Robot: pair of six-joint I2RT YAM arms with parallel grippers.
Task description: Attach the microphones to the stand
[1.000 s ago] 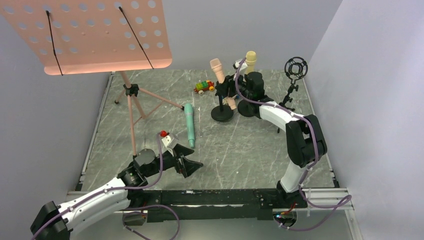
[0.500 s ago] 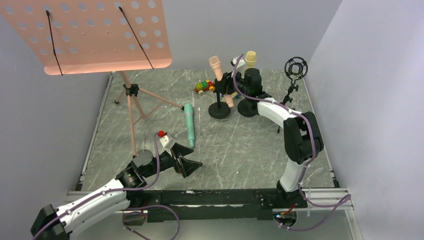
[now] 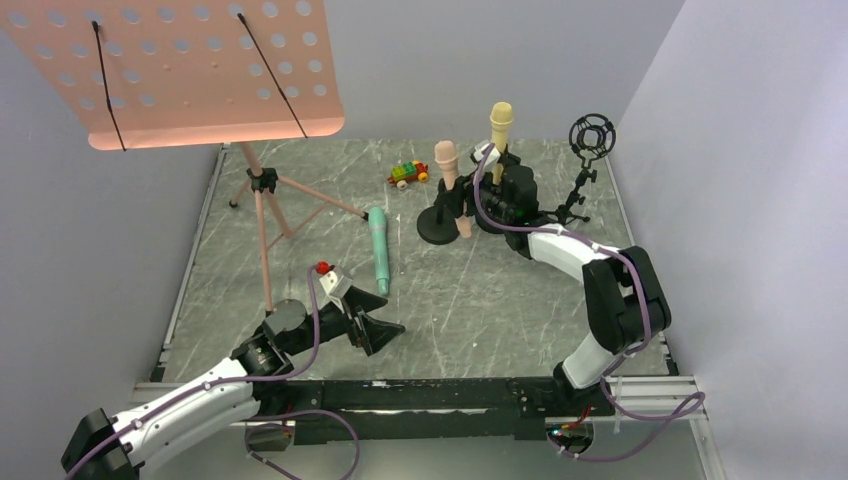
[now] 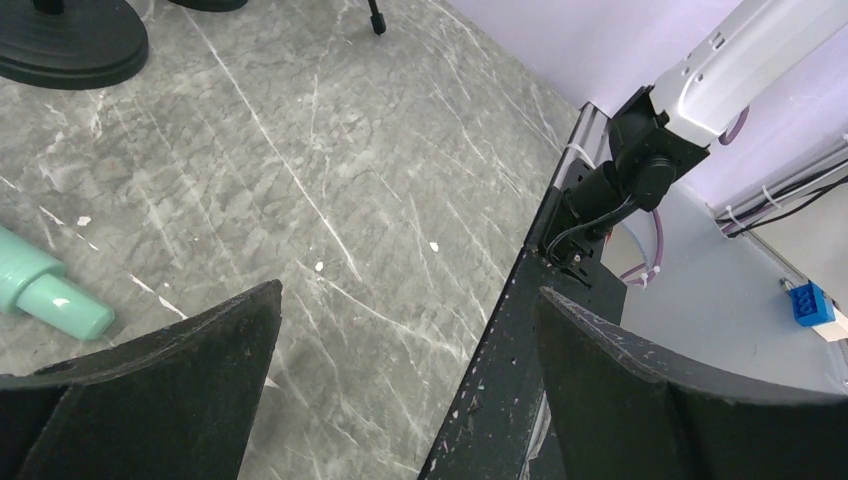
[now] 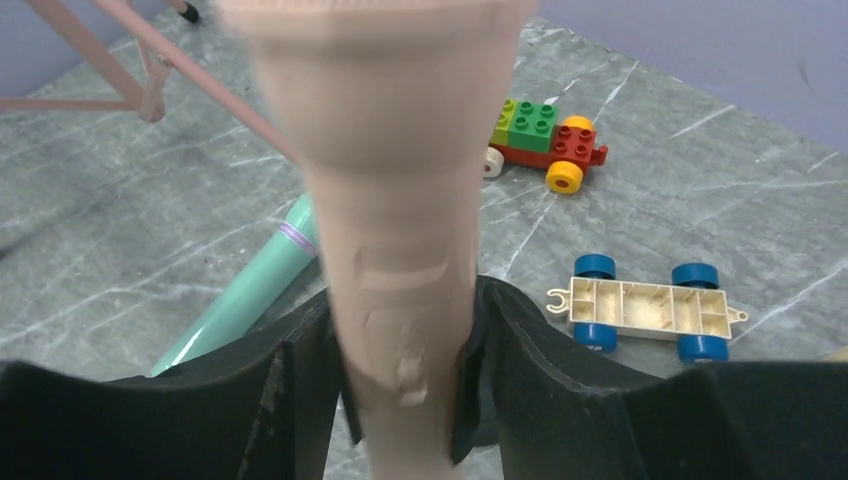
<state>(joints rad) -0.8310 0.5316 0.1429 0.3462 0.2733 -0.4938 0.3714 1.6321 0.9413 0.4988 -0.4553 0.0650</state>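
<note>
The ring-mount stand is far away from the mint-green microphone (image 3: 379,250), so next my right gripper brings the stand (image 3: 581,184) closer first while my left gripper moves back.
The peach-pink microphone (image 3: 447,170) stands upright in the clip of a black round-based stand (image 3: 440,228). My right gripper (image 3: 468,198) is shut on its handle; in the right wrist view the gripper (image 5: 405,295) presses the microphone (image 5: 395,200) from both sides through the clip's prongs (image 5: 462,400). Just behind it, the pale yellow microphone (image 3: 500,125) is upright on a second stand. The mint-green microphone (image 3: 379,250) (image 5: 250,295) (image 4: 45,290) lies flat on the table. My left gripper (image 3: 375,330) (image 4: 410,290) hangs open and empty near the front edge, right of the green one's tail.
A black stand with an empty ring mount (image 3: 590,135) is at the back right. A pink music stand's desk (image 3: 175,70) overhangs the back left on its tripod (image 3: 265,200). A toy train (image 3: 408,174) (image 5: 540,140) and a wheeled toy chassis (image 5: 645,310) lie near the stands.
The peach-pink microphone and its stand went from tilted left to upright. The right gripper shifted right with them, uncovering more of the yellow microphone. The left arm stayed put.
</note>
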